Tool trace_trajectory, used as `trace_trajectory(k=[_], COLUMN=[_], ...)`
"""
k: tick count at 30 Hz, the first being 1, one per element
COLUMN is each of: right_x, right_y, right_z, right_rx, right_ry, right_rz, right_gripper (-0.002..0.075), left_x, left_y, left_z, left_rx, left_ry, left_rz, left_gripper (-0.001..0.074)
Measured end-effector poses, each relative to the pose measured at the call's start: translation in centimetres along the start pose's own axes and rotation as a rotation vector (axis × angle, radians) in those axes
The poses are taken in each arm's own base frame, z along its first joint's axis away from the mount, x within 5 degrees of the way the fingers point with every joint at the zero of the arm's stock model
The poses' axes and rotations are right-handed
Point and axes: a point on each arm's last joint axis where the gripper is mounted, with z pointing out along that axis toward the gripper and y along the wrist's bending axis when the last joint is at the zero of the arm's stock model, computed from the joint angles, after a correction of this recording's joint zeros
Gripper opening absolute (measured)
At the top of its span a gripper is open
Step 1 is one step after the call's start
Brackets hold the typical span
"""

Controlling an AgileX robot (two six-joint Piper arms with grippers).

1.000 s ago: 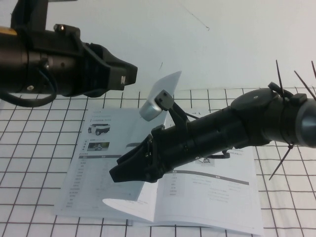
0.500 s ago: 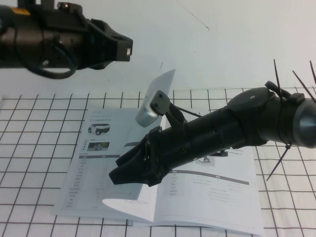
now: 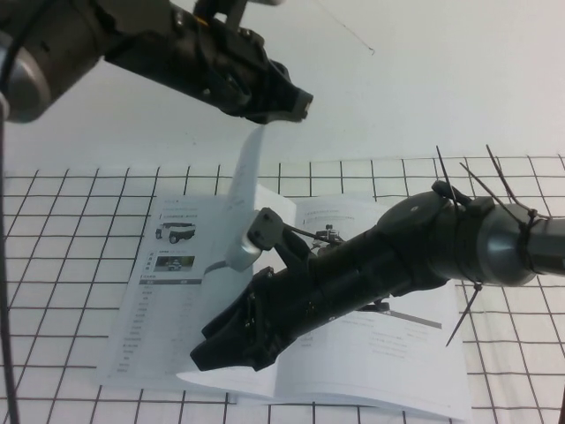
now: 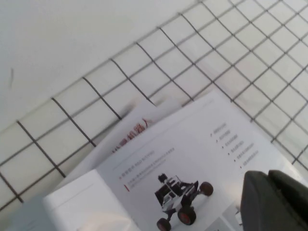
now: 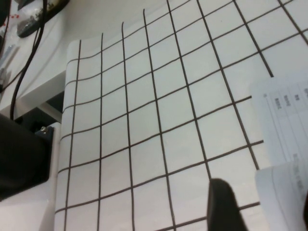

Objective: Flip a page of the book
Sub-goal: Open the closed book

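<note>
My gripper will turn the raised page (image 3: 244, 187), which already curves from the book's spine toward the vehicle photo (image 3: 175, 232). The page will then lie down flat over that side of the book.
The book (image 3: 168, 291) lies open on the grid-marked table, also seen in the right wrist view (image 5: 284, 120). The page (image 3: 250, 168) stands nearly upright from the spine, its top edge at my left gripper (image 3: 294, 104). In the left wrist view the book's right page (image 4: 192, 154) shows a wheeled-robot photo, and the left gripper (image 4: 276, 202) is above it. My right arm lies low across the right half of the book. My right gripper (image 3: 216, 349) is open near the book's front edge, its finger (image 5: 221, 207) beside a page corner.
The white tabletop (image 3: 71, 221) with black grid lines runs to a plain white wall at the back. In the right wrist view black cables (image 5: 29, 53) and a dark box (image 5: 19, 154) sit past the table's edge.
My left gripper has swung right and forward to the page's top edge. The raised page has swung further left. My right arm has dropped lower toward the front.
</note>
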Motion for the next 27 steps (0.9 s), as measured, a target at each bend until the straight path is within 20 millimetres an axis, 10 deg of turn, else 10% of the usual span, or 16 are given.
trace_trajectory(k=[7, 14, 21, 27], right_x=[0.0, 0.0, -1.5, -5.4], right_y=[0.0, 0.3, 1.4, 2.2], right_z=[0.1, 0.1, -2.6, -12.3], right_rx=[-0.002, -0.04, -0.054, 0.12], right_ry=[-0.01, -0.004, -0.024, -0.183], right_rz=[-0.009, -0.013, -0.057, -0.033], right_gripper=[0.0356, 0.0356, 0.021, 0.0023], left_x=[1.8, 3.8, 2.6, -0.3], left_y=[1.7, 5.6, 6.1, 0.6], left_z=[4.9, 4.5, -1.1, -10.5], left_rx=[-0.01, -0.294, -0.273, -0.236], left_ry=[0.181, 0.362, 0.31, 0.1], left_rz=[0.025, -0.026, -0.117, -0.061], left_gripper=[-0.0003, -0.0002, -0.0002, -0.0002])
